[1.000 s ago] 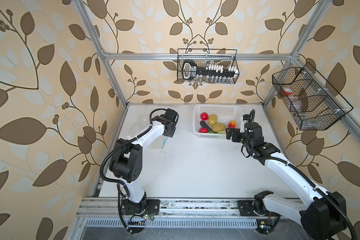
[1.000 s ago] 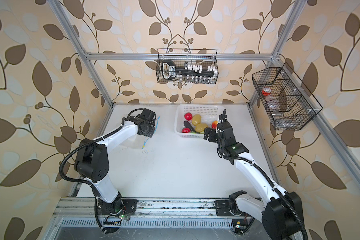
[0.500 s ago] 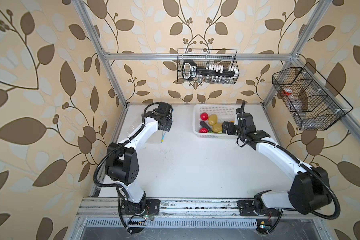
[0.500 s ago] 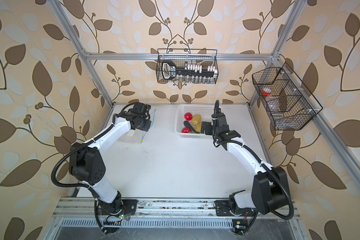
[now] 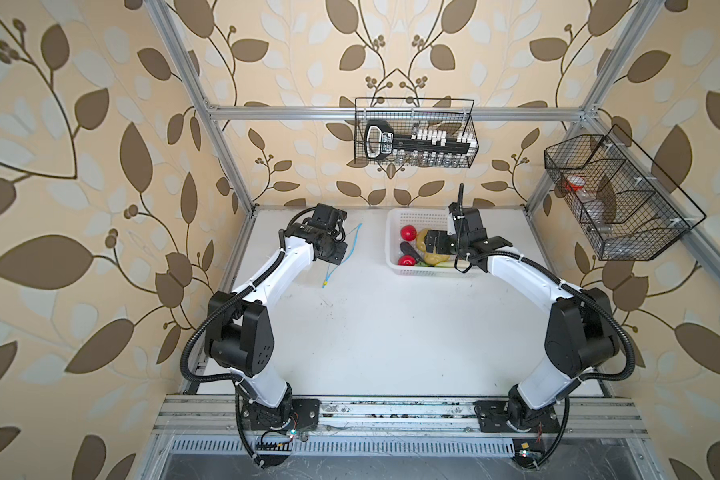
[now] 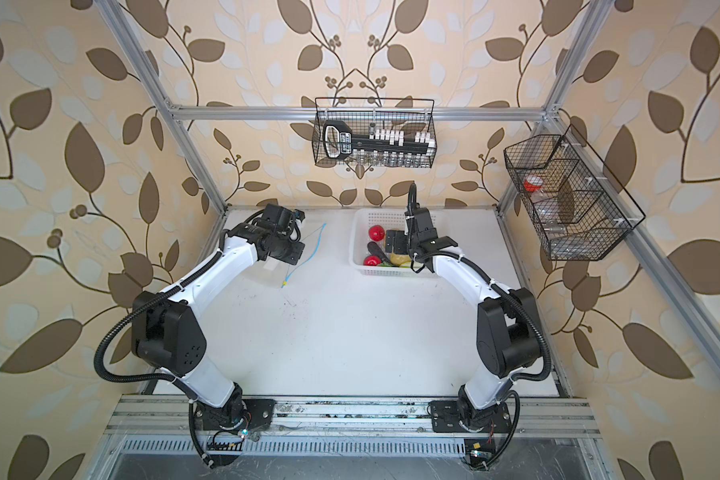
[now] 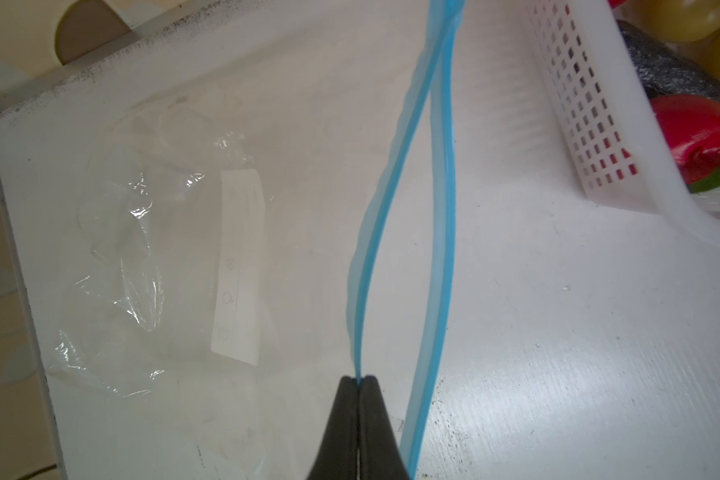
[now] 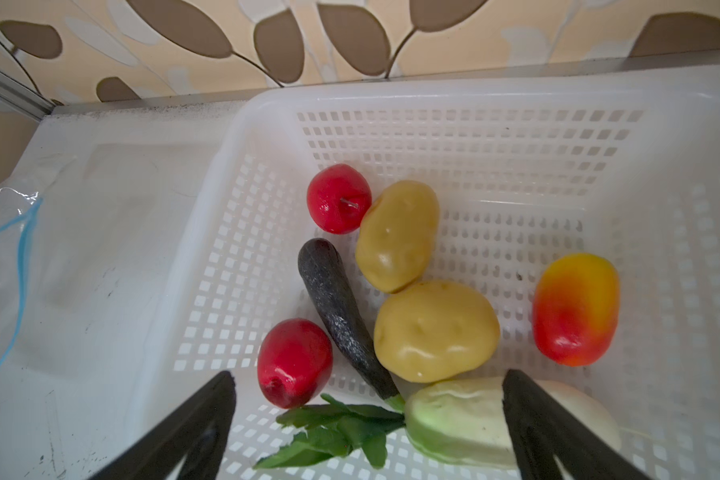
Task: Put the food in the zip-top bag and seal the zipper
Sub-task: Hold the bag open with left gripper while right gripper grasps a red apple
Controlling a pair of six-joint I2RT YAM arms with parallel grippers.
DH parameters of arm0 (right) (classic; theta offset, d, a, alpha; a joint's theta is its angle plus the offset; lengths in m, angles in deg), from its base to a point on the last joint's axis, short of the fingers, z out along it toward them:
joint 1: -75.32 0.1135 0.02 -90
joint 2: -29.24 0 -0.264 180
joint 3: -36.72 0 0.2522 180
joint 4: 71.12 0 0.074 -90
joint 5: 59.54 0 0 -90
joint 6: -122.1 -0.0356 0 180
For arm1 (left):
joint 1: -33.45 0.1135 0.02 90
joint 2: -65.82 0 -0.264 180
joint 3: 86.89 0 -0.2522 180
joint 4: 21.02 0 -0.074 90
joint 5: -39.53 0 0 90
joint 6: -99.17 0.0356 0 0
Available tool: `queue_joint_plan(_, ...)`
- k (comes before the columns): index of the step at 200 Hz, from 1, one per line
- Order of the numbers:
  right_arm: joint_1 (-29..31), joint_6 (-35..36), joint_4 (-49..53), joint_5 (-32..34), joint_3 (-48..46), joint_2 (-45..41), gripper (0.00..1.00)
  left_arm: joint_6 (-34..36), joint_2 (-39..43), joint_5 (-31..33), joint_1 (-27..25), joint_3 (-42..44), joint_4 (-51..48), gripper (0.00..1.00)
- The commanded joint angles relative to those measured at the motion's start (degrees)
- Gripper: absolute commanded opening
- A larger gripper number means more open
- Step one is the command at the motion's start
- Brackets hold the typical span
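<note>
The back apple has a gap (image 8: 288, 204) between it and the side of the basket, so my right gripper should keep going toward that apple (image 8: 338, 198) with open fingers and then close around it.
The clear zip-top bag (image 7: 163, 249) lies flat at the back left of the table, its mouth parted. My left gripper (image 7: 358, 378) is shut on one lip of the blue zipper (image 7: 391, 199) and holds it up. In both top views the zipper (image 5: 352, 241) (image 6: 314, 245) shows beside that wrist. My right gripper (image 8: 368, 376) hangs open over the food in the white basket (image 8: 474, 124). The food is two red apples (image 8: 339, 198), two potatoes (image 8: 435, 330), an eggplant (image 8: 337, 307), a red-yellow fruit (image 8: 574, 309) and a radish (image 8: 458, 424). The radish lies by one finger.
The basket (image 5: 429, 272) stands at the back of the table, right of the bag. A wire rack (image 5: 414, 133) hangs on the back wall and another wire rack (image 5: 616, 199) on the right wall. Aluminium frame posts stand at the table's corners.
My right gripper has moved left and back, from the basket's right edge to over the food. My left gripper has shifted slightly toward the back left, still holding the zipper lip.
</note>
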Motion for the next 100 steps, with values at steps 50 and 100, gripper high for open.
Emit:
queue_joint_plan(50, 0.86, -4.15, -1.40, 1.33, 11.16, 8.83, 1.00, -1.51, 7.61, -3.14, 0.10, 6.09, 8.78, 0.00)
queue_joint_plan(100, 1.23, -8.05, -2.82, -1.79, 18.66, 16.95, 1.00, -2.76, 7.11, -5.47, 0.10, 6.47, 8.69, 0.00)
